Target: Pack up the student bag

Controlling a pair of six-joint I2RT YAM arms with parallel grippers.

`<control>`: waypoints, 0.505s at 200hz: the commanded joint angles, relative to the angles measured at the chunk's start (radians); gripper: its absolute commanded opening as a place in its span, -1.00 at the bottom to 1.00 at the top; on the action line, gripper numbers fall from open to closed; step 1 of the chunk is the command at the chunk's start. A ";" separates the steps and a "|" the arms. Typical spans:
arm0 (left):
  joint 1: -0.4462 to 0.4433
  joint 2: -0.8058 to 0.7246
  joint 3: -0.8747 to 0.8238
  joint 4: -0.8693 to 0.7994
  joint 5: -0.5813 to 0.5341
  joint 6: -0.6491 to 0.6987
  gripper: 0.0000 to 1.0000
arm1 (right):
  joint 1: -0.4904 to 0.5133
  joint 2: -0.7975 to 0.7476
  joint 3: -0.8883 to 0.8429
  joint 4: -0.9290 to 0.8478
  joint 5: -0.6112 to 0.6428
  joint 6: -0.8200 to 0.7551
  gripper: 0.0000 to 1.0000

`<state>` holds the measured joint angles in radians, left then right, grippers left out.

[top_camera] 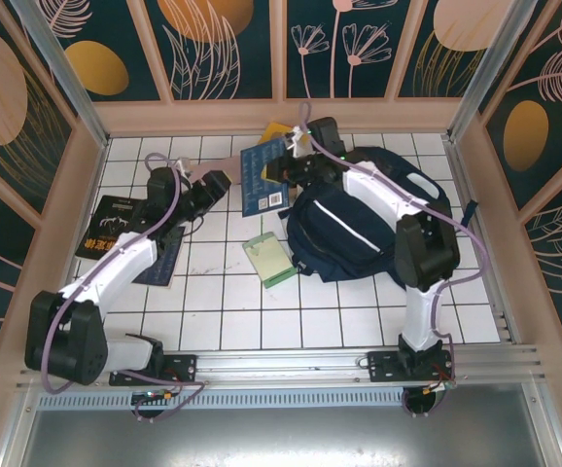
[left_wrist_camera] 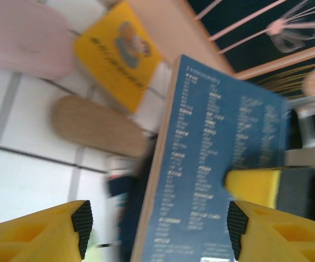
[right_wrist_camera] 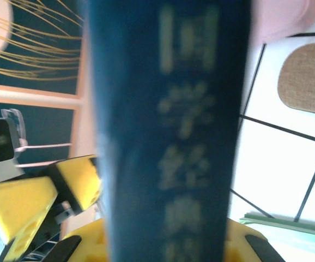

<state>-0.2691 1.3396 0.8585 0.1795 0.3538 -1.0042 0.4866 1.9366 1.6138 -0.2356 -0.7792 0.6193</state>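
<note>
I expect the blue book [top_camera: 263, 178] to stay shut and straight when I carry it into the bag, because its pale page edge [left_wrist_camera: 157, 158] faces my left gripper.
The student bag [top_camera: 359, 229] is a large navy backpack with white stripes, lying on the white tiles right of centre. Just left of its top a blue book [top_camera: 262, 177] with white print is held upright. My right gripper [top_camera: 296, 163] is shut on it. In the right wrist view the book's spine [right_wrist_camera: 168, 136] runs up between that gripper's [right_wrist_camera: 168, 248] jaws. My left gripper [top_camera: 221, 183] stands at the book's left edge, open. In the left wrist view the book's cover [left_wrist_camera: 217, 164] lies just ahead of the left gripper's [left_wrist_camera: 158, 229] spread jaws, untouched by its pads.
A green notebook [top_camera: 269, 259] lies flat in front of the bag's left side. A yellow book [top_camera: 279, 128] rests by the back wall, behind the blue book. A black book [top_camera: 116, 226] lies at the far left beside my left arm. Walls enclose the tiled floor.
</note>
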 commanded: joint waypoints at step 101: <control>0.023 0.265 0.146 0.538 0.417 -0.295 0.11 | -0.079 -0.106 -0.135 0.508 -0.317 0.274 -1.00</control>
<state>-0.2504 1.5833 0.9482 0.6373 0.7078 -1.2709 0.4118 1.8767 1.4830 0.1341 -1.0225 0.8413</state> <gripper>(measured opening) 0.575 0.146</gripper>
